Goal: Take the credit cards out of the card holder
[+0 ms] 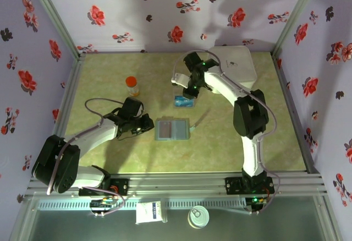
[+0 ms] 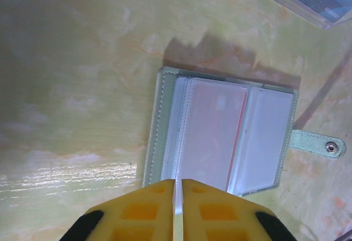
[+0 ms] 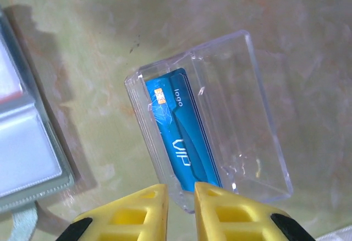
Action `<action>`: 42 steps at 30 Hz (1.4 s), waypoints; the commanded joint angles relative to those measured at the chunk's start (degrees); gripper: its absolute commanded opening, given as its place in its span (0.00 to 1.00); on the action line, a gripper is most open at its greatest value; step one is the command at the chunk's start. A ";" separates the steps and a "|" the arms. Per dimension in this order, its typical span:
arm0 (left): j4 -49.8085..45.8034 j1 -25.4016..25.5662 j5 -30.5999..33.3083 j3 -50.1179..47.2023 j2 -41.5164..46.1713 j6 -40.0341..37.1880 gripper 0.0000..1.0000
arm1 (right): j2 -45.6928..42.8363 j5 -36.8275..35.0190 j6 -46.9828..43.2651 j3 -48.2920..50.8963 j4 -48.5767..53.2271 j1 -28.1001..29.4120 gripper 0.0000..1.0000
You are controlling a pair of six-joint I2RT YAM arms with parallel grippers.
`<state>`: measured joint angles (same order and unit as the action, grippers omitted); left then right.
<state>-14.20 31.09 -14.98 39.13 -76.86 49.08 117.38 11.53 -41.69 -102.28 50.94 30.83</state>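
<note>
The blue credit card (image 1: 183, 102) is lying inside the clear box, so I should keep my right gripper heading to the red-orange card's sleeve (image 1: 164, 130) until its fingers can open above it.
The card holder (image 1: 172, 129) lies open on the green table, and in the left wrist view the card holder (image 2: 165, 125) shows clear sleeves. A red-orange card (image 2: 212, 136) sits inside one sleeve. My left gripper (image 2: 177, 197) hovers at the holder's near left edge, shut on nothing. My right gripper (image 3: 180, 202) hovers with a narrow gap over the corner of a clear plastic box (image 3: 242, 114). A blue credit card (image 3: 181, 136) lies in that box. In the top view the right gripper (image 1: 190, 91) is just behind the box (image 1: 184, 102).
An orange bottle (image 1: 132, 85) stands at the back left and a large white box (image 1: 237, 65) at the back right. The holder's snap strap (image 2: 319, 143) sticks out to the right. Patterned walls enclose the table on three sides.
</note>
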 commanded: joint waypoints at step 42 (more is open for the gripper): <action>9.16 -0.24 -4.24 -3.23 -8.47 -0.28 0.05 | -12.91 8.77 90.25 42.64 -49.06 16.63 0.20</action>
<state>-5.34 31.11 -18.98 36.91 -84.44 49.10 103.28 19.40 47.11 -57.58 2.46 47.00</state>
